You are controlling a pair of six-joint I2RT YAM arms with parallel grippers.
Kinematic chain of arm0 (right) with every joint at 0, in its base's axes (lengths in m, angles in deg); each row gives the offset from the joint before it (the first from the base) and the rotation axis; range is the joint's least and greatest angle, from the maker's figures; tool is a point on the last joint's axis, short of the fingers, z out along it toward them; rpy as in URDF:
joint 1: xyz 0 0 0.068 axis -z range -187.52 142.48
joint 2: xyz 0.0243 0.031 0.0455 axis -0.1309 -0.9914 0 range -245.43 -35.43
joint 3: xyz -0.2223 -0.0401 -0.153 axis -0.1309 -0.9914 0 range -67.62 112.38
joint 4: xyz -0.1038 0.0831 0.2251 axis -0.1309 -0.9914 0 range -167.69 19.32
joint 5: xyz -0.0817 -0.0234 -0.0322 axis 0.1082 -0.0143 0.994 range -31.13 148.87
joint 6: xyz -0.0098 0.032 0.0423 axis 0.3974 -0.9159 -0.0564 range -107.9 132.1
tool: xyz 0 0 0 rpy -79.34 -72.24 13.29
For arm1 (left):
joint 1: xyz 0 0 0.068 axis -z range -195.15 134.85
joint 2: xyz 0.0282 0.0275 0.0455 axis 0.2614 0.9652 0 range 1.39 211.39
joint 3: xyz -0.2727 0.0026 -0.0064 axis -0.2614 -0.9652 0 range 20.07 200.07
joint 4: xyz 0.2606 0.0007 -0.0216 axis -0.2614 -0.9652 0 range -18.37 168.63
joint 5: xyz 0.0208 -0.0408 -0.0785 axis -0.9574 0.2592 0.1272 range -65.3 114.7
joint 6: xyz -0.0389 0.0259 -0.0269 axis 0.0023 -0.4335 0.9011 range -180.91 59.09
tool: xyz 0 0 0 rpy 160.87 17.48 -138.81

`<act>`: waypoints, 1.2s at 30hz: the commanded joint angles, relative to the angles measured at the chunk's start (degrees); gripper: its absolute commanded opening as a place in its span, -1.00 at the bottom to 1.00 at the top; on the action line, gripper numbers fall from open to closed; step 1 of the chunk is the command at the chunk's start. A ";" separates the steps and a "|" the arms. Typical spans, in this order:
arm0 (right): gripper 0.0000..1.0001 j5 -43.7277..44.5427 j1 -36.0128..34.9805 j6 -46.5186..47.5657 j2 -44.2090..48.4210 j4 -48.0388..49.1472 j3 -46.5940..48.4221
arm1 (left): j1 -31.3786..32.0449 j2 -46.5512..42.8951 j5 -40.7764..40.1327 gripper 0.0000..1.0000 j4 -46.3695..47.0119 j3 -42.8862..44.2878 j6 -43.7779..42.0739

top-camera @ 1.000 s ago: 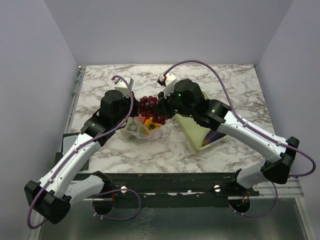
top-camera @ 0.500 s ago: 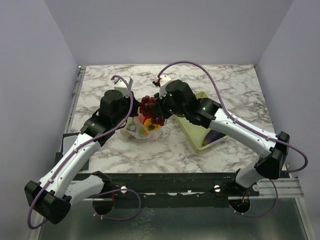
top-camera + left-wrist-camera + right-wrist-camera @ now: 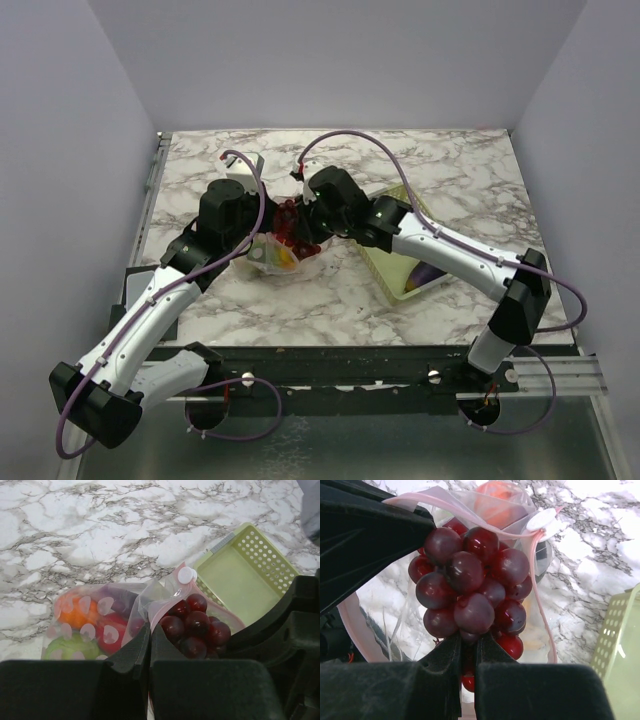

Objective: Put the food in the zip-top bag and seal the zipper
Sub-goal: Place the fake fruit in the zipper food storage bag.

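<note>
The grapes are inside the bag's opening. My right gripper should keep pushing them toward the toy food and let go past the zipper.
The clear zip-top bag lies mid-table with orange, red and green toy food inside. My left gripper is shut on the bag's mouth edge and holds it up. My right gripper is shut on the dark red grapes and holds them in the open mouth. The grapes also show in the left wrist view and the top view. The pinkish zipper runs around the grapes, with a white slider tab.
The yellow-green mesh basket stands right of the bag with a purple eggplant in it. It also shows in the left wrist view. Both arms crowd together over the bag.
My right arm has moved left and down, carrying the grapes from above the bag into its mouth. The left arm has held still on the bag.
</note>
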 commanded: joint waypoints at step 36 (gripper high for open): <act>-0.08 0.49 -0.59 -13.13 -3.19 0.33 5.20 | 0.01 -0.67 0.82 -0.96 1.13 -0.39 0.81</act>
